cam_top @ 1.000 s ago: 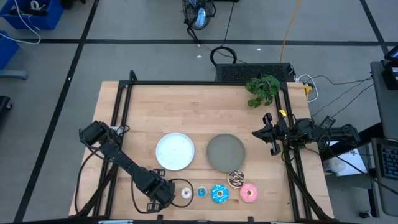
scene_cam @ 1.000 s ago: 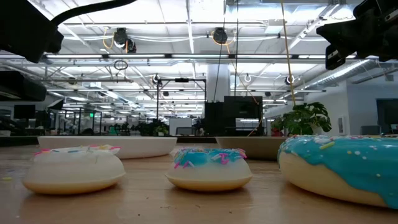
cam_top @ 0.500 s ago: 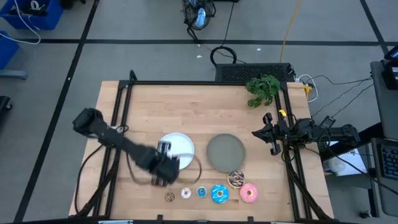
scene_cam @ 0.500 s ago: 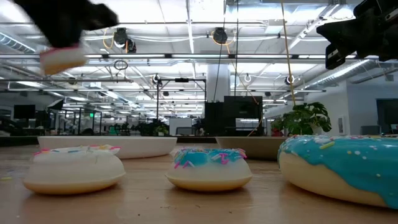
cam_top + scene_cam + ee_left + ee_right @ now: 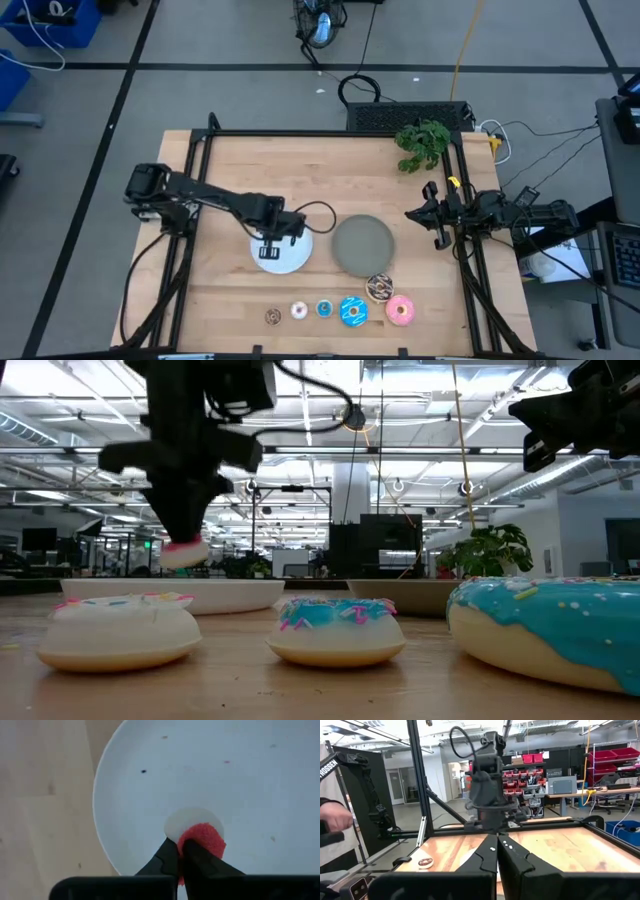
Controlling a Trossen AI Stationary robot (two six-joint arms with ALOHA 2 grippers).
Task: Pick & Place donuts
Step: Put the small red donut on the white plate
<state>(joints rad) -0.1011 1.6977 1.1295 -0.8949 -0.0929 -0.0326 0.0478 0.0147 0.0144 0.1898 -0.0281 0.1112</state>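
A finger of my left gripper is hooked in the red donut's hole (image 5: pixel 204 839). Next, my right gripper moves over the white plate (image 5: pixel 290 262) to help get the donut free.
My left gripper (image 5: pixel 272 250) hangs over the white plate (image 5: pixel 298 252), shut on the tiny red donut (image 5: pixel 204 840), which also shows in the low view (image 5: pixel 185 552). Along the near edge lie the brown (image 5: pixel 272 316), cream (image 5: pixel 298 311) and tiny blue (image 5: pixel 324 309) donuts, then the blue sprinkled (image 5: pixel 353 311), chocolate sprinkled (image 5: pixel 379 288) and pink (image 5: pixel 400 310) ones. My right gripper (image 5: pixel 437 222) waits shut at the table's right side. My left gripper pinches the red donut's rim (image 5: pixel 187 845) between its two fingers. The fingers come from above, pointing down. The donut shows its red top and cream underside past the fingertips (image 5: pixel 170 852) and hangs clear above the white plate (image 5: pixel 150 780).
The grey plate (image 5: pixel 362 245) lies right of the white one. A green plant (image 5: pixel 422 142) stands at the far right corner. A black frame runs along the table's left, far and right edges. A person's hand (image 5: pixel 332 820) shows beyond the table's near side.
My left gripper has lifted the red donut from the near edge, left of the cream donut. It has carried the donut toward the far edge and stands over the white plate. The brown donut that it covered shows again.
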